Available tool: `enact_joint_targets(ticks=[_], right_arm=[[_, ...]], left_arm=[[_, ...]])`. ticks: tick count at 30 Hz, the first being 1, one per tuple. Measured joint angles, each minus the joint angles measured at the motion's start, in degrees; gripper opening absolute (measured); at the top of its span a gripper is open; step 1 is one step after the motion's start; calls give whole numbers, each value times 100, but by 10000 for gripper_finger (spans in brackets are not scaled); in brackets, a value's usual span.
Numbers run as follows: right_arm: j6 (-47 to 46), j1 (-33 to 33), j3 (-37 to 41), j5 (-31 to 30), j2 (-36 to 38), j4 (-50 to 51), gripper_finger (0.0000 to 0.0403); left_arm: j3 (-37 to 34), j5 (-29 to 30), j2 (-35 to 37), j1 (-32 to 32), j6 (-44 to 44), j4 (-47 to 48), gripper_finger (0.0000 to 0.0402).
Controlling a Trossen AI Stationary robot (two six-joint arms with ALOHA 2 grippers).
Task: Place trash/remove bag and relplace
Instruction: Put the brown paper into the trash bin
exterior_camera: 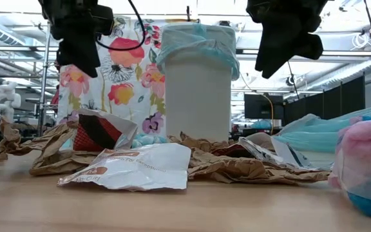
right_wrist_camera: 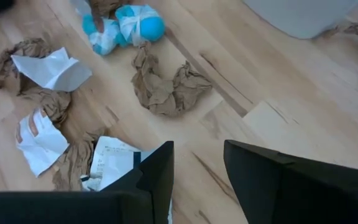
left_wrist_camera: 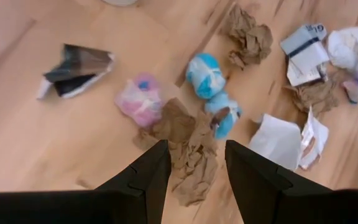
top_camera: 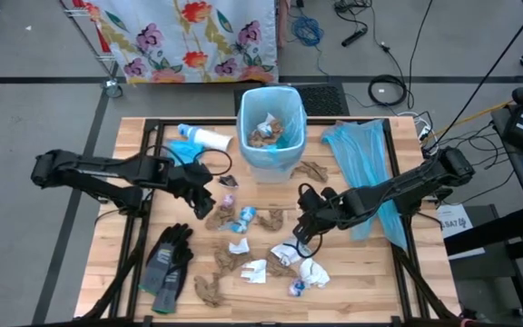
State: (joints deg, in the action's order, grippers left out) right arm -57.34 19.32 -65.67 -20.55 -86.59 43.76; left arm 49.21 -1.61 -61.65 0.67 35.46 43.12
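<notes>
The near brown wad (left_wrist_camera: 194,167) lies partly over a smoother brown clump (left_wrist_camera: 171,119), so I expect the near wad to come free and leave that clump behind when I lift.
The trash lies scattered over the table's near half: crumpled brown paper wads (top_camera: 218,218), white scraps (top_camera: 254,270) and blue-and-white wrappers (top_camera: 243,216). More of it sits in the white bin (top_camera: 271,136), which is lined with a blue bag and stands upright at the far middle. My left gripper (left_wrist_camera: 194,149) is open and hovers above a brown wad (left_wrist_camera: 185,130). My right gripper (right_wrist_camera: 197,149) is also open, above bare wood, with a white receipt (right_wrist_camera: 114,163) and a brown wad (right_wrist_camera: 166,87) close by. In the high view, my left gripper (top_camera: 209,204) and my right gripper (top_camera: 300,232) flank the trash.
A spare blue bag (top_camera: 366,168) lies flat on the table's right side. Dark grey gloves (top_camera: 166,263) rest at the near left. A white tube-shaped bottle (top_camera: 202,138) lies left of the bin. A pink and blue wad (exterior_camera: 366,171) is close to the low camera.
</notes>
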Motion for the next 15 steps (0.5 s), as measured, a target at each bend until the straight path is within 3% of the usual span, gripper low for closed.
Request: enact_joint_targets(ticks=[15], right_arm=[[22,295,0,153,3,290,132]], left_arm=[[-2,-458,-1483,287,-128,-209,157]])
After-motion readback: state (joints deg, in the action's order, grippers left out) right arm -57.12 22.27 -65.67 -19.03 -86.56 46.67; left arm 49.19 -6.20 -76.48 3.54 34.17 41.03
